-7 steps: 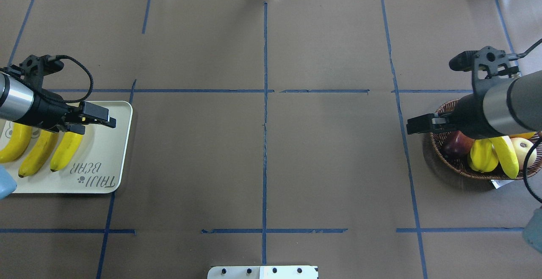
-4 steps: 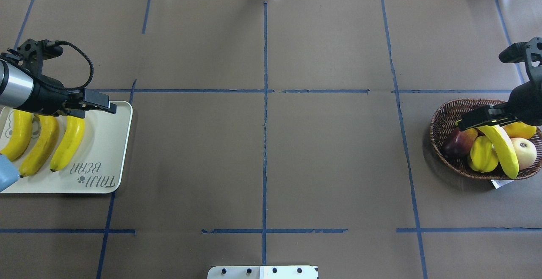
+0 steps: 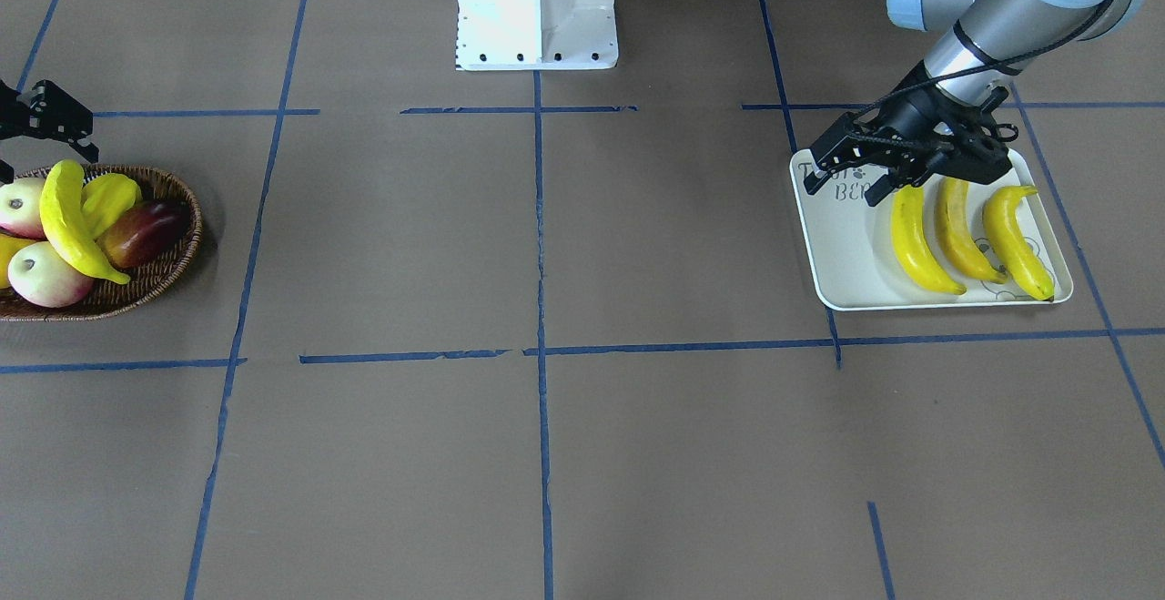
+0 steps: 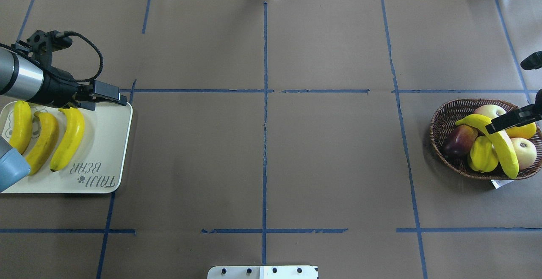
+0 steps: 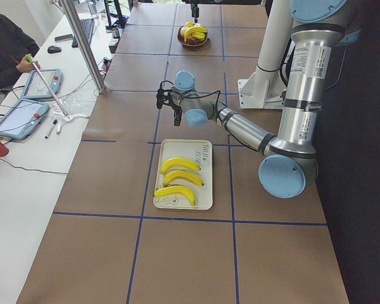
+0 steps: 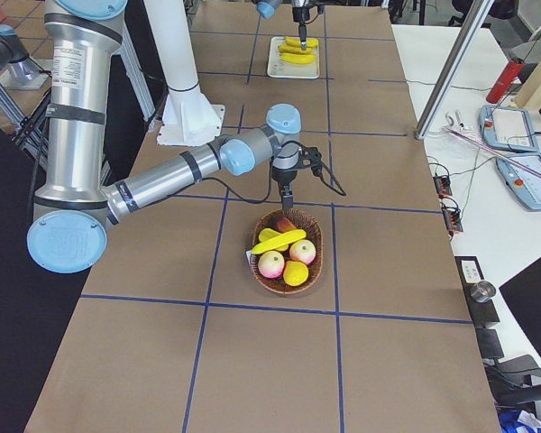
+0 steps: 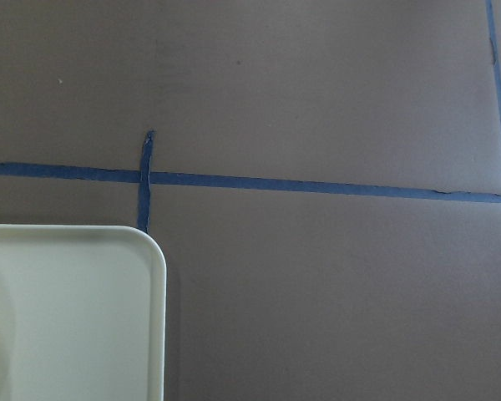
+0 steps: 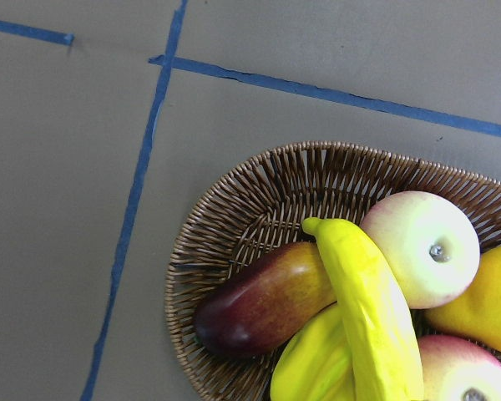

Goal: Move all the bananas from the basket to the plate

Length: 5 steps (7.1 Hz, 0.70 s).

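Observation:
My right gripper's open fingers are in line with the width of the banana atop the other fruit (image 3: 87,247). My right gripper should keep going down and close around the banana's middle (image 3: 67,212).
Three yellow bananas (image 4: 42,141) lie side by side on the cream plate (image 4: 110,143), which also shows in the front view (image 3: 846,254) and in the left wrist view (image 7: 83,317). My left gripper (image 4: 108,97) is open and empty, raised over the plate's far right corner, just beyond the third banana (image 4: 70,137). One banana (image 4: 499,143) lies across the other fruit in the wicker basket (image 4: 440,122). It also shows in the right wrist view (image 8: 367,309). My right gripper (image 4: 491,127) hovers over that banana, open and empty.
The basket also holds a dark red mango (image 4: 459,139), a yellow-green fruit (image 4: 482,154), two pale apples (image 4: 525,152) and an orange-yellow fruit (image 4: 523,131). A white label (image 4: 501,183) sticks out under the basket. The robot base (image 3: 537,8) stands mid-table. An operator sits at the far side.
My right arm has drawn back to the right, from the basket's left rim to above the banana in it. My left gripper has moved away from the third banana toward the far tray corner.

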Motion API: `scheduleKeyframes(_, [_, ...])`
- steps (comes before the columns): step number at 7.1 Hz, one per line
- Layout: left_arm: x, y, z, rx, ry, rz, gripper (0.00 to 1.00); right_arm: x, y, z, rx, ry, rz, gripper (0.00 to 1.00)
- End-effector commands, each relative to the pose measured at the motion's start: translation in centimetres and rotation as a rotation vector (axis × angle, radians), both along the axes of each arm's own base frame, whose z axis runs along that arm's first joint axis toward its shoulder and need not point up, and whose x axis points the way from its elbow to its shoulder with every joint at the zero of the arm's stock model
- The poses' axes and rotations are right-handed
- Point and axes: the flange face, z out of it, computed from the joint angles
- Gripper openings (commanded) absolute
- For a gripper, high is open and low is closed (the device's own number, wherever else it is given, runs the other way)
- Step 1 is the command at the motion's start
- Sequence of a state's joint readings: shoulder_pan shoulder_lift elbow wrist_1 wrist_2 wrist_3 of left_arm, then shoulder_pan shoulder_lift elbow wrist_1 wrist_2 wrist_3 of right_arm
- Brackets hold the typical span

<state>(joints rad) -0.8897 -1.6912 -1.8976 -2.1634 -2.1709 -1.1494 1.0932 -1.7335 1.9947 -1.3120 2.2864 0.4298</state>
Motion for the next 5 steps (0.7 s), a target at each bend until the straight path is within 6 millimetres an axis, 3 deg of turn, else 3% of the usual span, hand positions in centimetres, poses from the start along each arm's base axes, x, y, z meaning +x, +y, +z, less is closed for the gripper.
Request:
scheduleKeyframes(1, [0.3,-0.2,0.0,0.000,-0.007,-0.019,1.00,-0.2,0.2,6.0,0.029,-0.051,-0.011,1.00])
scheduleKeyframes(2, [0.5,-0.1,0.0,-0.018,-0.003,-0.025,1.00,-0.4,-0.3,7.9,0.010,-0.040,-0.012,1.00])
scheduleKeyframes(5, [0.5,-0.1,0.0,-0.027,-0.002,-0.029,1.00,-0.7,-0.7,7.8,0.012,-0.042,-0.013,1.00])
